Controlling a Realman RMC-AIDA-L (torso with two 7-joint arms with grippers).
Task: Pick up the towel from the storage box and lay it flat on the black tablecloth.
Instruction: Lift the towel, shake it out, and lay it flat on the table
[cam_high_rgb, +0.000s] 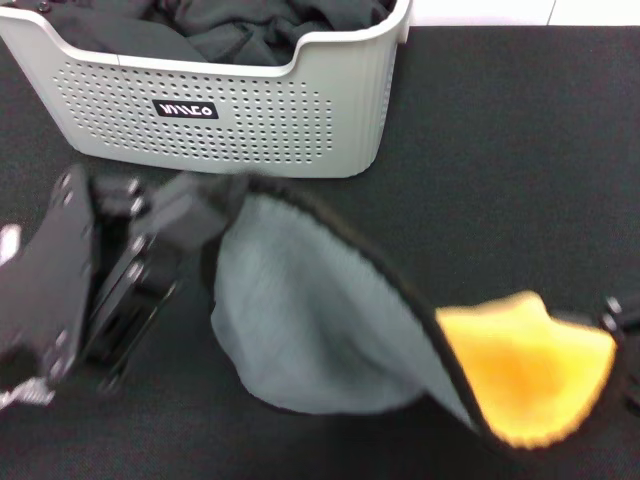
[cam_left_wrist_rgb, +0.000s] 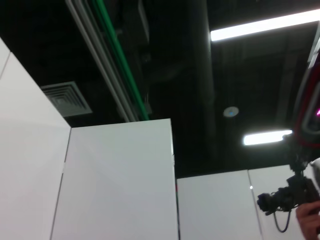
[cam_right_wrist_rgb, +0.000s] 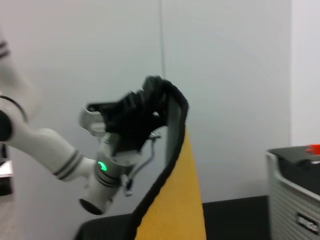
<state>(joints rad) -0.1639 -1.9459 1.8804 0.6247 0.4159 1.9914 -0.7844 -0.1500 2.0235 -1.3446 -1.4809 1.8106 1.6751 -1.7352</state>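
Next, I swing the towel back with both grippers, then lower its held hem beside the storage box (cam_high_rgb: 415, 165): the towel's yellow side (cam_high_rgb: 528, 370) curls up near my right gripper.
The towel (cam_high_rgb: 310, 320), grey-green with a black hem and a yellow underside (cam_high_rgb: 520, 370), hangs stretched above the black tablecloth (cam_high_rgb: 500, 130), in front of the storage box (cam_high_rgb: 100, 90). My left gripper (cam_high_rgb: 205, 210) is shut on its left corner. My right gripper (cam_high_rgb: 615, 318), at the right edge of the head view, holds the right corner with the yellow side turned up. The right wrist view shows the left gripper (cam_right_wrist_rgb: 150, 97) clamped on the hem and the towel (cam_right_wrist_rgb: 175, 210) running toward the camera. The left wrist view shows no task things.
Plain black cloths (cam_high_rgb: 240, 25) fill the storage box, which also shows in the right wrist view (cam_right_wrist_rgb: 295, 200). The tablecloth stretches right of the box and under the towel. The left wrist view faces the ceiling and white panels (cam_left_wrist_rgb: 115, 190).
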